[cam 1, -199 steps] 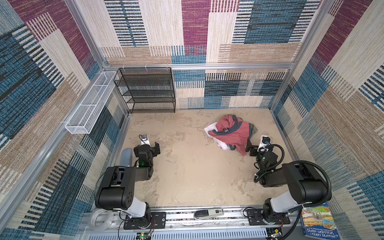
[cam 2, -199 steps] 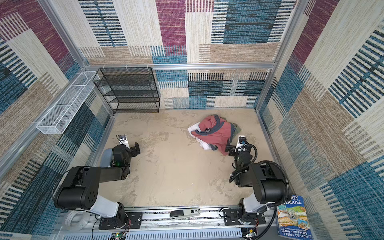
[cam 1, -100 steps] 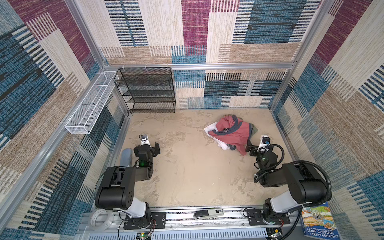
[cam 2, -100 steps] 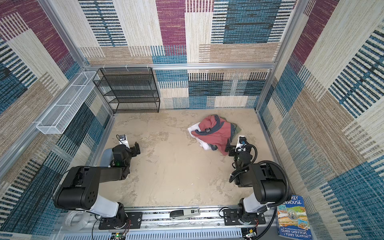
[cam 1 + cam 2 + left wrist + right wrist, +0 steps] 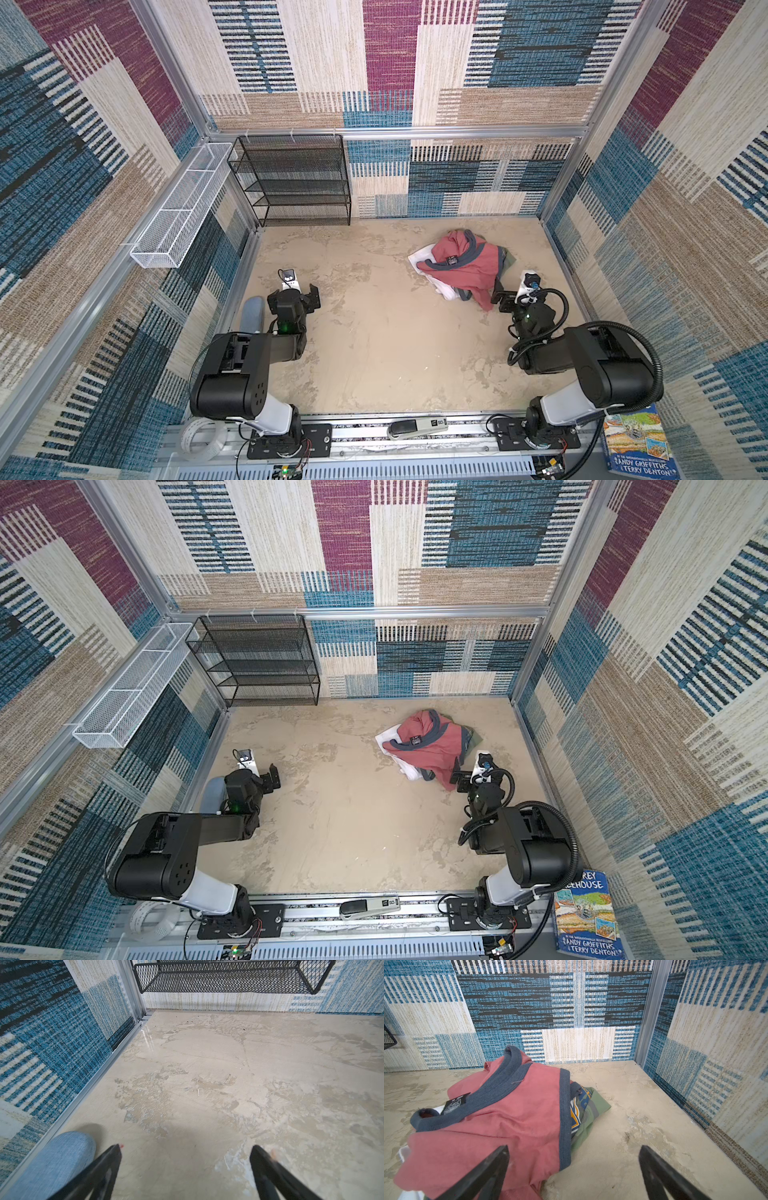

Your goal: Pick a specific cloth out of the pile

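Note:
I should move my right gripper around to the white edge [image 5: 439, 287] facing my left gripper and pull from there, because the salmon-red garment [image 5: 473, 270] covers the white cloth.
The pile [image 5: 461, 266] [image 5: 428, 746] lies at the back right of the beige floor. A salmon-red garment with grey-blue trim [image 5: 508, 1126] covers most of it, and an olive-green garment [image 5: 593, 1109] pokes out at its far side. The white cloth [image 5: 419, 257] [image 5: 386, 739] shows only as edges under the red one, and in the right wrist view as a sliver [image 5: 403, 1153]. My right gripper [image 5: 514, 286] [image 5: 574, 1149] is open at the pile's near right edge, one finger over the red fabric, holding nothing. My left gripper [image 5: 299, 289] [image 5: 186, 1149] is open over bare floor at the left.
A black mesh rack [image 5: 297, 183] stands at the back left and a white wire basket [image 5: 178, 216] hangs on the left wall. A blue-grey fabric roll [image 5: 56, 1163] lies beside the left arm. Carpeted walls close in all round; a book [image 5: 636, 444] sits outside, front right.

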### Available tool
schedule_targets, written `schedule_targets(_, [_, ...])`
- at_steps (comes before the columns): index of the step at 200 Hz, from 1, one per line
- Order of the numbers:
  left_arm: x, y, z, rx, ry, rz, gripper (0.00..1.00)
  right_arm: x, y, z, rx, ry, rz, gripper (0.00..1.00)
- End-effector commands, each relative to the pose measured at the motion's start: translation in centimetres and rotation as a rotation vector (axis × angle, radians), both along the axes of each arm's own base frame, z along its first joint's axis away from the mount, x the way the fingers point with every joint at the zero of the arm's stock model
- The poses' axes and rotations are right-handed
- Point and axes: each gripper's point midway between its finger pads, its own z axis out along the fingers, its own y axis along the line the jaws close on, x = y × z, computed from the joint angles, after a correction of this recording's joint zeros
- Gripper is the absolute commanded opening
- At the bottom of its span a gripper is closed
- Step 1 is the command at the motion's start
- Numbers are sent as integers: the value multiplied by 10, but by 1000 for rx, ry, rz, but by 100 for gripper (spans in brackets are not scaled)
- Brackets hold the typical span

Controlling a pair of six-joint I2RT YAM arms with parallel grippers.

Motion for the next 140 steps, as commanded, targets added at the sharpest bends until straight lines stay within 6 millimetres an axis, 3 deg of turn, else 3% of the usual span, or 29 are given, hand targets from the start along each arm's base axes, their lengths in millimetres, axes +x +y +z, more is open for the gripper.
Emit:
schedule_targets(1, [2,-1,2,-10,-7,-3,100,1,1,10,5,-39,4,100])
schedule_targets(27, [3,-1,2,-9,-8,-4,99,1,1,10,4,-38,5,100])
schedule_targets(45, [2,-1,2,-8,-7,-4,92,0,1,10,3,-40,6,100])
schedule_targets(78, [2,-12,11,12,-16,-57,74,6,-14,30,36,-4,-91,97])
schedule_targets(98, [-2,-15,23,67,-16,-31,72,6,-14,43,92,17,-113,93])
schedule_targets(123, [-6,-17,61,53,2,-2,66,6,5,69,77,28,-100,90])
schedule_targets(140, [-8,-29,69,-11,17,-31,64,7,34,86,84,48,-31,88])
